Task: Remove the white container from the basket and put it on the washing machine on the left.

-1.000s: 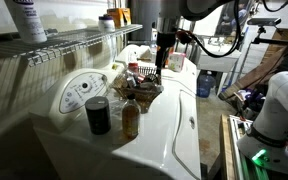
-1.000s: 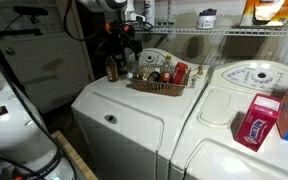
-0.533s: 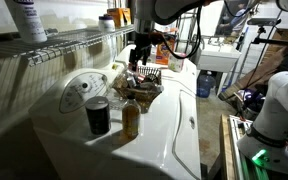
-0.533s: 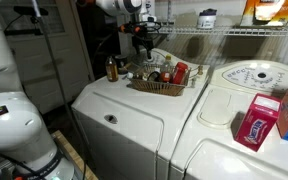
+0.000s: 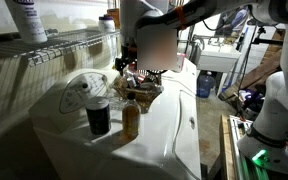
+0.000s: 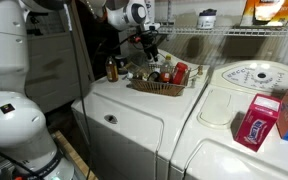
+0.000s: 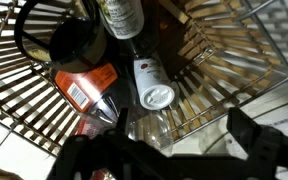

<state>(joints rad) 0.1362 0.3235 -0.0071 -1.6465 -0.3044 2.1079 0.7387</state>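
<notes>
My open fingers are still short of the white container's cap (image 7: 157, 96), so next my gripper reaches deeper into the basket and gets its fingers on both sides of the container's cap end (image 7: 152, 82) before it closes.
The white container (image 7: 149, 84) stands upright in the light-tan woven basket (image 7: 219, 55), its ribbed white cap toward me. My gripper (image 7: 169, 150) hovers just above it, open and empty, with one dark finger on each side at the bottom of the wrist view. In both exterior views the gripper (image 5: 132, 66) (image 6: 151, 55) hangs over the basket (image 5: 142, 92) (image 6: 162, 88), which sits on a white washing machine (image 6: 119, 108). I can pick out the container in the exterior views, small and white in the basket.
The basket also holds a dark bottle (image 7: 119, 15) with an orange label and a black round thing (image 7: 69, 45). A black cup (image 5: 98, 116) and brown bottle (image 5: 130, 120) stand beside it. A red box (image 6: 255, 126) sits on the other machine. A wire shelf (image 5: 74, 42) runs overhead.
The arm has swung across the machine top and come down over the basket. The gripper stays open and holds nothing.
</notes>
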